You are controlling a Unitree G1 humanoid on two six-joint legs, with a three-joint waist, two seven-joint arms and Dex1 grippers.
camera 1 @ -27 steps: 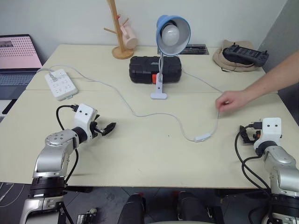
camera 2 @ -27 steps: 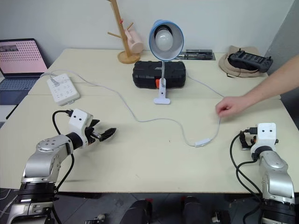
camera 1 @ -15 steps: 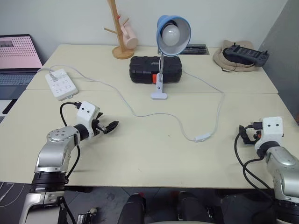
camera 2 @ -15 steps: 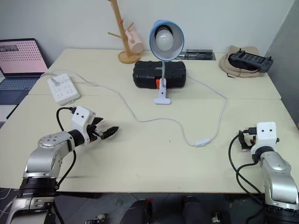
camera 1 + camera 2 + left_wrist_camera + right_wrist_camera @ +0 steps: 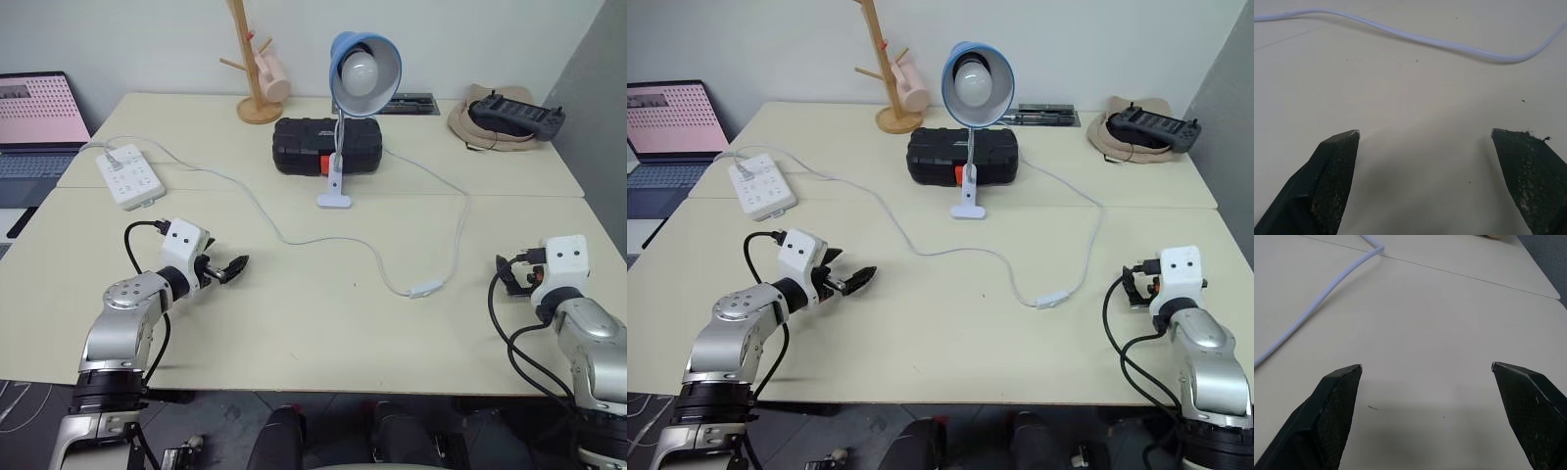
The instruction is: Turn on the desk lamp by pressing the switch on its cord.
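Note:
The white cord is lying in loose curves (image 5: 376,257), so it will trail along and the lamp will stay standing when I lift the switch (image 5: 426,289).
The desk lamp (image 5: 362,70), with its blue shade, white bulb and small white base, stands unlit at the middle back of the table. Its white cord (image 5: 294,240) snakes across the tabletop, and the small white switch (image 5: 423,290) lies on it right of centre. My left gripper (image 5: 233,266) hovers open over the table at the left, well short of the cord (image 5: 1449,45), with nothing between its fingers. At the right edge, my right gripper (image 5: 505,277) is open and empty, to the right of the switch, with a stretch of cord (image 5: 1317,298) ahead of it.
A white power strip (image 5: 127,176) lies at the back left near a laptop (image 5: 34,122). A black case (image 5: 325,145) sits behind the lamp, beside a wooden mug tree (image 5: 257,98). A hat with a black controller (image 5: 505,117) rests at the back right.
A person's hand that touched the cord at the right has withdrawn out of view. Both grippers have barely moved and stay open.

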